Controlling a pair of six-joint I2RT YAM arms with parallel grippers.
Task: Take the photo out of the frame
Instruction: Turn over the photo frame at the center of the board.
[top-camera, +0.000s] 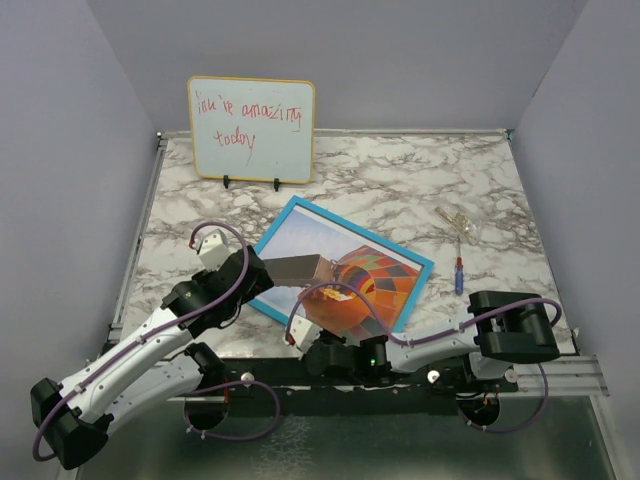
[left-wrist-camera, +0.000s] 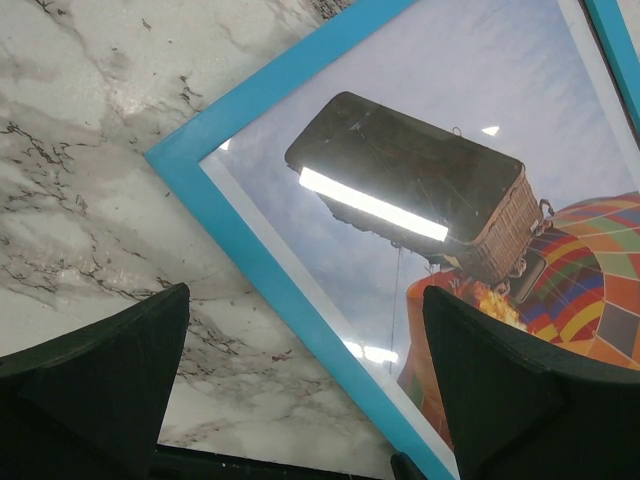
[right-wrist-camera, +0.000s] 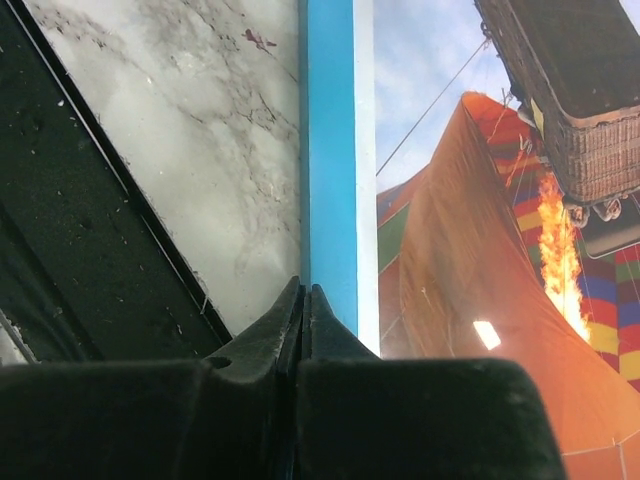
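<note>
My right gripper should open its shut fingers and take hold of the blue rim over the black bar, because the blue rim lies flat (right-wrist-camera: 318, 250) on the marble beside them.
The frame (top-camera: 365, 232) lies face up on the marble table (top-camera: 420, 175), turned at an angle, its bright blue rim around the photo (top-camera: 305, 240) of a striped hot-air balloon and its basket. My left gripper (top-camera: 260, 275) is open and empty over the frame's left side; in the left wrist view the gripper (left-wrist-camera: 307, 295) straddles the blue rim (left-wrist-camera: 250, 250), with the photo (left-wrist-camera: 400, 60) beyond. My right gripper (top-camera: 312, 318) is shut at the frame's near edge; in the right wrist view its tips (right-wrist-camera: 305, 290) meet at the outer side of the rim (right-wrist-camera: 330, 150), beside the photo (right-wrist-camera: 450, 250).
A small whiteboard (top-camera: 252, 128) with red handwriting stands at the back left. A small screwdriver (top-camera: 458, 275) and a clear small item (top-camera: 458, 222) lie right of the frame. A black rail (top-camera: 400, 385) runs along the near edge. Grey walls enclose the table.
</note>
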